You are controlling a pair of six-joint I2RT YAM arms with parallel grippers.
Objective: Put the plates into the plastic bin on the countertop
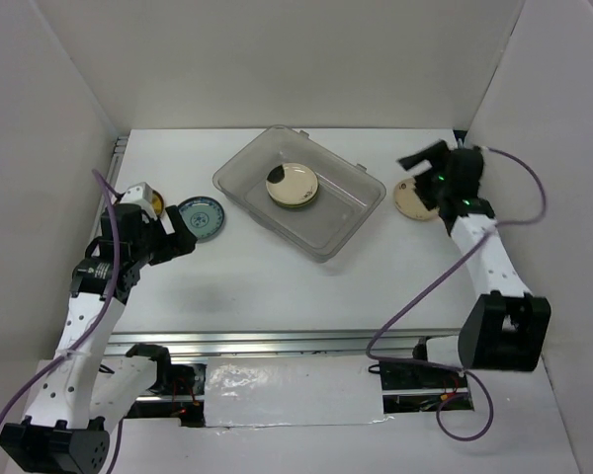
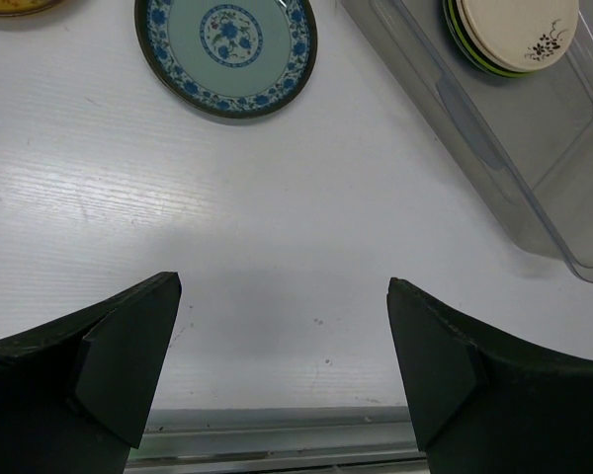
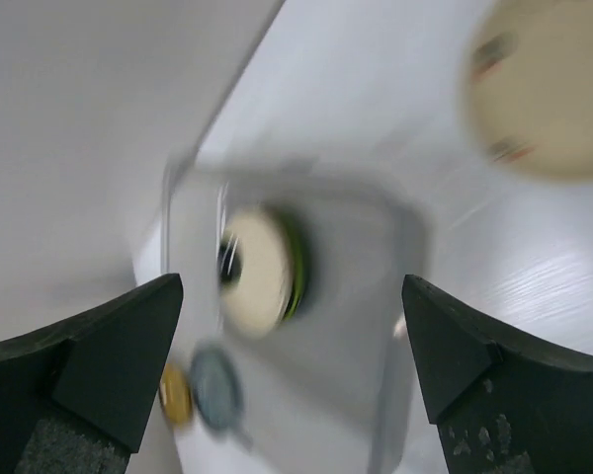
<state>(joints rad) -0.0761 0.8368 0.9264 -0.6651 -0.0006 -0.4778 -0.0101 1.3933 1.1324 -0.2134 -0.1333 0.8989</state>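
The cream plate (image 1: pixel 411 200) is lying clear of the plastic bin. My right gripper should keep going to the rim (image 1: pixel 434 212) of the plate that faces away from the bin and close there.
The plastic bin (image 1: pixel 348 223) sits at the back middle of the countertop (image 1: pixel 257 286). It holds a stack of plates (image 1: pixel 294 185), cream on top with a lime green rim below. A teal plate (image 1: pixel 201 217) lies left of the bin, with a golden-brown plate (image 1: pixel 155 204) half hidden behind my left arm. A cream plate (image 1: pixel 411 201) lies right of the bin. My left gripper (image 2: pixel 282 336) is open and empty over bare countertop, near the teal plate (image 2: pixel 227 49). My right gripper (image 3: pixel 292 336) hangs open and empty in a blurred view, facing the bin (image 3: pixel 376 326), beside the cream plate (image 3: pixel 544 89).
White enclosure walls (image 1: pixel 59 118) stand on the left, back and right. A metal rail (image 1: pixel 277 341) runs along the countertop's front edge. The right arm's purple cable (image 1: pixel 415 296) loops over the countertop's right part.
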